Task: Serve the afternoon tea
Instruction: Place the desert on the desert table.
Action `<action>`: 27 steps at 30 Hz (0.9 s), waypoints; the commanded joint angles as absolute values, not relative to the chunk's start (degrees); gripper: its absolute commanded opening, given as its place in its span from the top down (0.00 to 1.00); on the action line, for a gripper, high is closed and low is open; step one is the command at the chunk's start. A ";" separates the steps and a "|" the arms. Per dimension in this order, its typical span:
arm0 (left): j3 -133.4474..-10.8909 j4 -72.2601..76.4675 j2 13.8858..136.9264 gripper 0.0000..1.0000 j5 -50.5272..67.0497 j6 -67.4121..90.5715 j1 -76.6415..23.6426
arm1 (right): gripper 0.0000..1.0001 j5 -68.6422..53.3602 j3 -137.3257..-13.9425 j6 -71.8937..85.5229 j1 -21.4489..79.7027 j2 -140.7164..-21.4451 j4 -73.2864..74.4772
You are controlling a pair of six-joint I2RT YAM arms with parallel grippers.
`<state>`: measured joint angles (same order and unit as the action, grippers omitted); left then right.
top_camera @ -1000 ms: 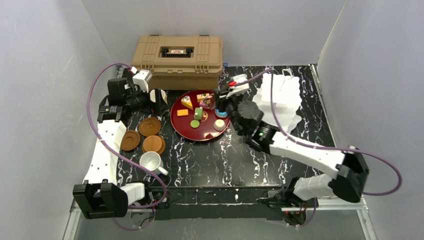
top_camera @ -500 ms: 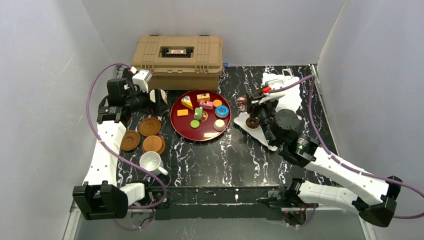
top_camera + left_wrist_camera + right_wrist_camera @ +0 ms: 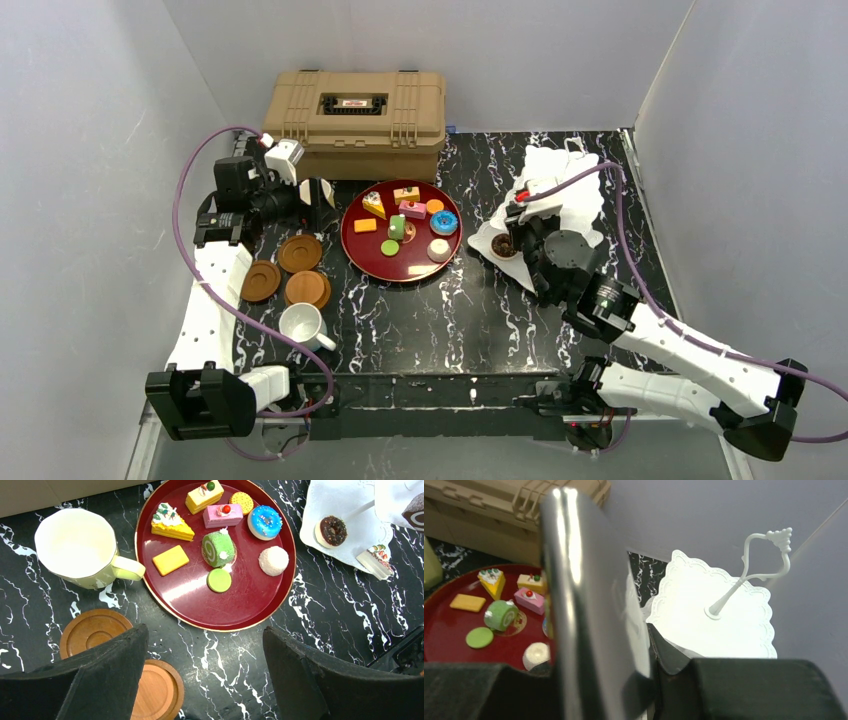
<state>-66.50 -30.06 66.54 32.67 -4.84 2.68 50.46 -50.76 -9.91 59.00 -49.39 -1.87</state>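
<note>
The swirl roll (image 3: 415, 512) is over the open middle level (image 3: 391, 502) of the white stand, so my right gripper keeps setting the roll down there and lets go once it rests.
Toy cakes and a blue doughnut (image 3: 265, 521) lie on the dark-red tray (image 3: 200, 607). The white scalloped stand (image 3: 570, 185) is at the back right. Its lowest tier (image 3: 345, 500) bears a chocolate doughnut (image 3: 332, 530) and a small slice (image 3: 375, 561). My right gripper (image 3: 518, 205) hangs over that tier, shut on a shiny metal tool (image 3: 589, 605). High over the table's left side, my left gripper (image 3: 205, 675) is open and empty, with the pale-yellow mug (image 3: 75, 545) and brown saucers (image 3: 90, 632) below it. The white mug (image 3: 303, 325) stands near the front left.
A tan plastic case (image 3: 355, 110) sits against the back wall behind the tray. Four saucers (image 3: 300, 252), two of them stacked, lie left of the tray. Grey walls close in both sides, and the stand's wire handle (image 3: 769, 555) rises near the right wall.
My right arm swung from above the tray over to the stand, carrying the metal tool. The left arm and its open gripper stayed put.
</note>
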 commanded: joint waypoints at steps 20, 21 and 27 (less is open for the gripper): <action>-67.85 -30.85 64.43 0.18 34.80 -4.24 2.72 | 0.63 51.94 -43.64 -13.40 53.06 -50.90 -18.24; -67.84 -30.85 64.47 0.18 34.87 -4.25 2.74 | 0.60 51.94 -43.52 -13.15 53.01 -50.75 -18.20; -67.92 -30.86 64.53 0.18 35.41 -4.11 2.72 | 0.41 50.81 -44.67 -12.24 52.91 -49.61 -15.40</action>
